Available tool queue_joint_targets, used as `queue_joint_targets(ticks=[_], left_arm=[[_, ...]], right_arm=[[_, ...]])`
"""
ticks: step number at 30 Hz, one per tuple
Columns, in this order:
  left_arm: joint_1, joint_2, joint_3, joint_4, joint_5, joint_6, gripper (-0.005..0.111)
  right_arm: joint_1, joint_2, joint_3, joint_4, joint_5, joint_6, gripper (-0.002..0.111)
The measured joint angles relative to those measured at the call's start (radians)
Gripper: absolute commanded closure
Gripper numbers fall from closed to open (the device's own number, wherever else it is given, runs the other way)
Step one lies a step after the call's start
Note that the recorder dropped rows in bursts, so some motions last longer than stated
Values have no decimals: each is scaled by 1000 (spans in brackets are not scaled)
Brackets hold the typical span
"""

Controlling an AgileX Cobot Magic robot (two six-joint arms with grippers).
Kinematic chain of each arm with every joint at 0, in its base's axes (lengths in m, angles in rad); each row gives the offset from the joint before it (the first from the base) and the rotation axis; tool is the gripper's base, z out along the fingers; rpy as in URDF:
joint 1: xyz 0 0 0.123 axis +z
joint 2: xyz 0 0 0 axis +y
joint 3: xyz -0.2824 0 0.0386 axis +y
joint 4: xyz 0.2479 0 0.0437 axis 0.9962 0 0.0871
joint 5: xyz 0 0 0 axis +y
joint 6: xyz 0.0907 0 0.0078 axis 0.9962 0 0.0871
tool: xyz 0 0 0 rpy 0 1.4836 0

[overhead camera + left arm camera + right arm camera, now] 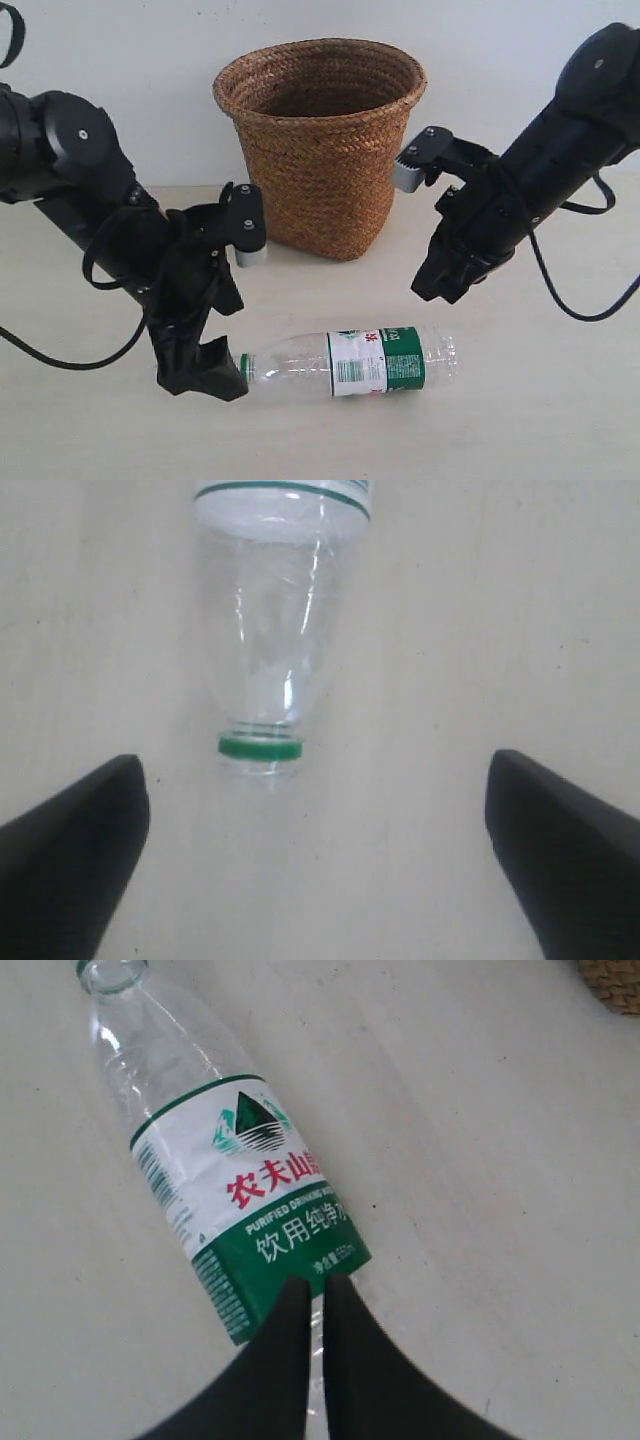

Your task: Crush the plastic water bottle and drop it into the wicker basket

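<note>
The green ring (245, 367) is facing the gap of my open left gripper, so I should go on forward until the fingers are on both sides of the bottle's clear shoulder (281, 365) before I close them.
The plastic water bottle (350, 362) lies on its side on the pale table, uncrushed, with its open, capless mouth and green neck ring toward my left arm. My left gripper (215, 370) sits low at that mouth end and is open wide. In the left wrist view the green ring of the bottle (260, 746) lies just ahead of the left gripper (315, 765), slightly off centre and not between the fingers. My right gripper (440, 285) hangs above the bottle's base end. Seen from the right wrist, this gripper (318, 1282) is shut and empty over the green label of the bottle (240, 1200). The wicker basket (320, 140) stands upright behind.
The basket stands at the back of the table against a white wall, and a corner of its weave (610, 975) shows in the right wrist view. Bare table (540, 400) surrounds the bottle. Black cables loop off both arms.
</note>
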Motion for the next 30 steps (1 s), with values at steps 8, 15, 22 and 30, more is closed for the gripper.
queue_joint_targets(ticks=[8,15,22,30], left_arm=[[0,98,0,-109,-111,237,23],[0,211,-62,-169,-127,288,30],[0,250,-72,-173,-123,295,102],[-2,253,-74,-173,-121,305,103]], right_arm=[[2,54,-28,16,-13,-2,108],[2,54,-28,22,-28,-2,108],[2,54,-28,24,-31,4,108],[2,60,-28,126,-22,206,108]])
